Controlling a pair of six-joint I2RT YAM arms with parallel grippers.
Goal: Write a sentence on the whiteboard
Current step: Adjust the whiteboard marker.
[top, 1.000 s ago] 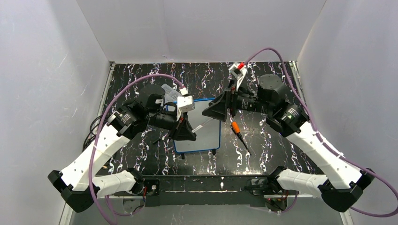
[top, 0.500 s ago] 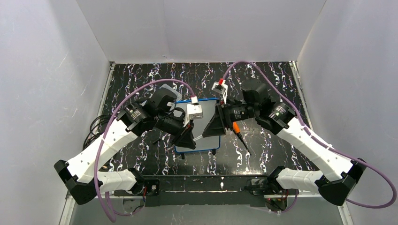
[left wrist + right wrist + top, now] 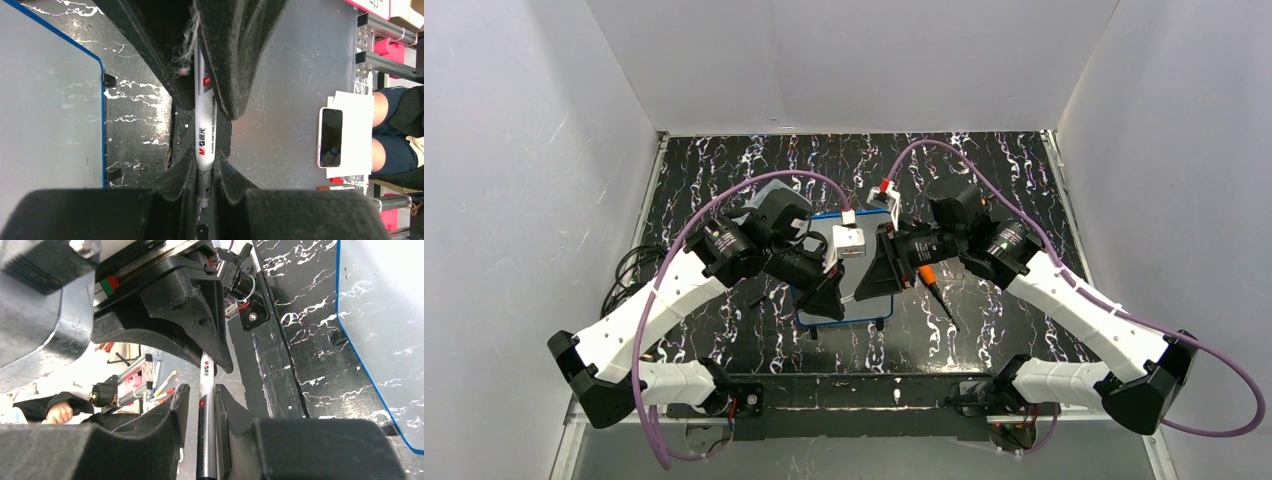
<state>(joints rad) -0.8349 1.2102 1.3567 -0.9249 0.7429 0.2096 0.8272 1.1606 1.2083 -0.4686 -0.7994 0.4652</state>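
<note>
The marker's nib points into my left gripper, so my right gripper should take the grey rear end and my left gripper should steady the whiteboard's blue frame.
The whiteboard with its blue frame stands propped at a slant in the middle of the table, and it also shows in the wrist views. No sentence shows on its visible white surface. My left gripper is shut on a white marker, whose bare nib points back toward the wrist. My right gripper faces it above the board. Its jaws stand close round the marker's grey rear end, one finger touching and a thin gap at the other.
An orange-handled tool lies on the marbled black table just right of the board, under my right arm. A clear plastic box sits behind my left arm. White walls close in three sides.
Both arms have swung inward over the board. My right gripper came left and down onto the marker's free end, and its jaws have narrowed around it. My left gripper has kept its hold.
</note>
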